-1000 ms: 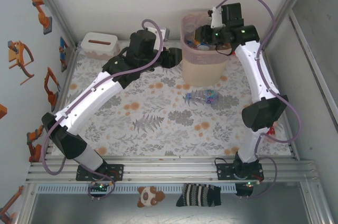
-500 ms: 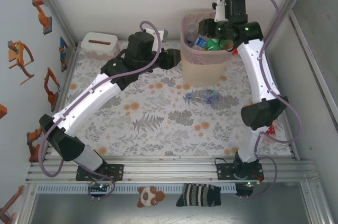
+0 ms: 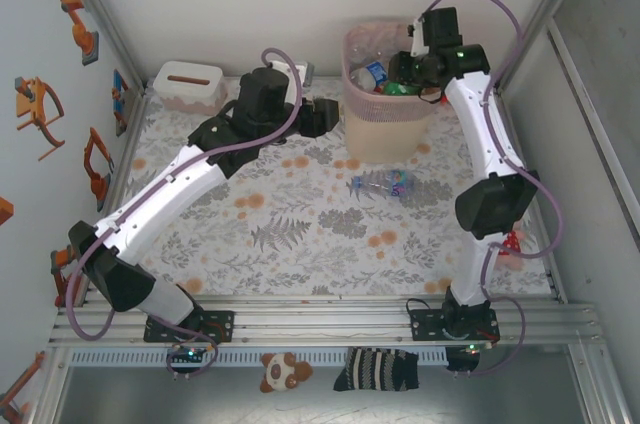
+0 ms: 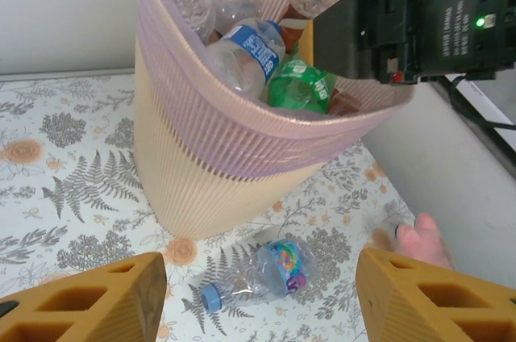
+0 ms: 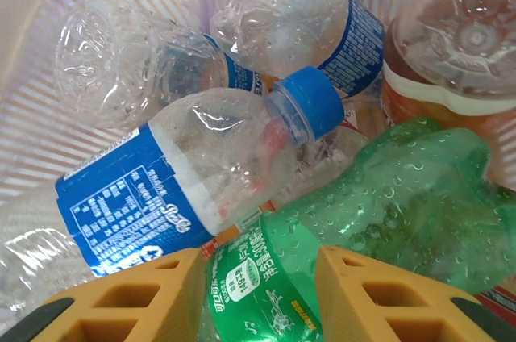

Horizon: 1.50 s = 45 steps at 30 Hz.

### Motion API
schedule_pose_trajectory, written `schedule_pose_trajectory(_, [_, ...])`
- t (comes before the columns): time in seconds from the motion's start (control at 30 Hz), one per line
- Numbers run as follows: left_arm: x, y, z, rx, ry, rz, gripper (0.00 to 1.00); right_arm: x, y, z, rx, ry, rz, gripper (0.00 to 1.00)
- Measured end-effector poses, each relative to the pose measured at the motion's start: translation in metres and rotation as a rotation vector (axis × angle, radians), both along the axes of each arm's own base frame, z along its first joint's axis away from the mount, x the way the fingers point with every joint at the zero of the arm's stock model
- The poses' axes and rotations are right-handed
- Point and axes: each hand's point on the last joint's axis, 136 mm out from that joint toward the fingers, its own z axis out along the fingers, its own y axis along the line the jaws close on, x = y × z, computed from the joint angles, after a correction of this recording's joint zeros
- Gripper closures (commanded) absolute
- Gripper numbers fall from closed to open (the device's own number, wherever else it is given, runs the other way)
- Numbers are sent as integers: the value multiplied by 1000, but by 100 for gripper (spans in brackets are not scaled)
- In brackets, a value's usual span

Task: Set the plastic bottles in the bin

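I should keep lowering my open left gripper until my fingers close on that cap, as the clear bottle's blue cap is free of the bin and faces that gripper.
The bin is a tall pink-beige basket at the back of the table, holding several plastic bottles. My right gripper reaches down into its mouth. In the right wrist view it is part open above a green bottle that lies on clear blue-labelled bottles. One clear bottle with a blue cap and colourful label lies on the table in front of the bin. My left gripper hovers left of the bin, open and holding nothing. Its wrist view looks down on that bottle and the bin.
A white tissue box stands at the back left. A red-pink toy lies by the right wall, also seen near the left wrist view's right edge as a pink toy. A plush toy and a striped sock lie below the front rail.
My right gripper has shifted a little to the right inside the bin's mouth, and the green bottle now shows there. The left arm has drawn back slightly to the left.
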Motion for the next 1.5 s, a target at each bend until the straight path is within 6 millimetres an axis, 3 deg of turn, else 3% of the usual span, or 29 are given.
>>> schedule_pose_trajectory(0.17, [-1,-1,-8,8,14,-10,36,-11,-4,8,-3,3,-5,59])
schedule_pose_trajectory(0.47, [-5,-3,-45,38,87,-19,37,-53,-15,69,28,-111,-5,59])
schedule_pose_trajectory(0.57, [-6,-6,-58,23,134,-11,39,-70,-19,79,31,-132,-8,59])
schedule_pose_trajectory(0.97, [9,-19,-145,-89,511,225,42,-105,-34,75,-1,-124,-40,59])
schedule_pose_trajectory(1.3, [18,-25,-201,-310,857,496,45,-127,-47,91,-25,-173,-72,59])
schedule_pose_trajectory(1.5, [17,-40,-241,-420,1056,616,44,-137,-54,96,-46,-192,-86,59])
